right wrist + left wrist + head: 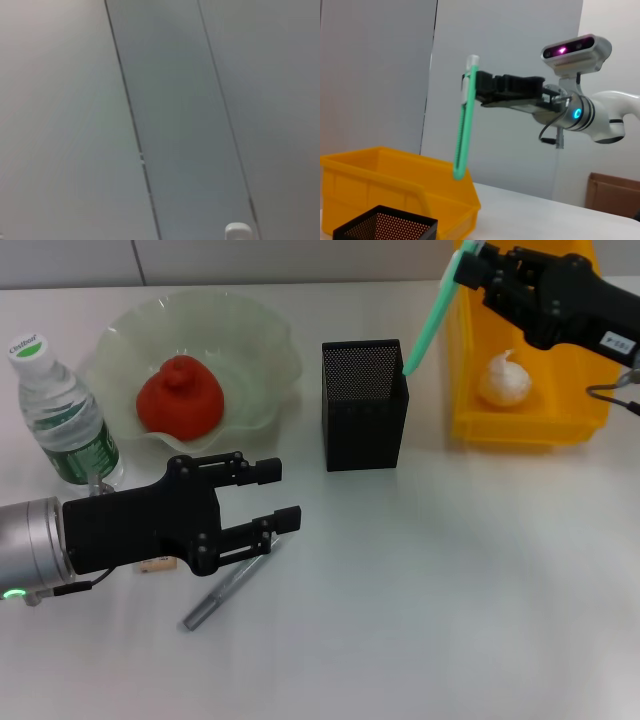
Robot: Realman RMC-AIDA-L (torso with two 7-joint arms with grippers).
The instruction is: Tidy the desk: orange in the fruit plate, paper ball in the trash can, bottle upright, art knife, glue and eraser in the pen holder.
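Note:
My right gripper is holding the art knife with the art knife's free lower end (pixel 411 366) pointing down beside the pen holder's opening (pixel 362 371), so I should keep carrying it over until that end is inside.
My right gripper (pixel 472 267) is shut on the art knife, a light green stick. The stick slants down with its lower end just over the right rim of the black mesh pen holder (pixel 363 405). The left wrist view shows that gripper (pixel 471 91) holding the stick (pixel 464 130) above the pen holder (pixel 385 224). My left gripper (pixel 280 495) is open, low at the front left, over the grey glue. A small beige eraser (pixel 157 565) peeks out beneath it. The orange (pixel 180 395) lies in the fruit plate (pixel 265 345). The bottle (pixel 62 415) stands upright. The paper ball (pixel 503 380) lies in the trash can (pixel 530 425).
The trash can (pixel 395 182) stands directly right of the pen holder. The bottle is close to the left arm's housing. White tabletop (pixel 450 590) stretches across the front right. The right wrist view holds only wall panels and the white end of the held stick.

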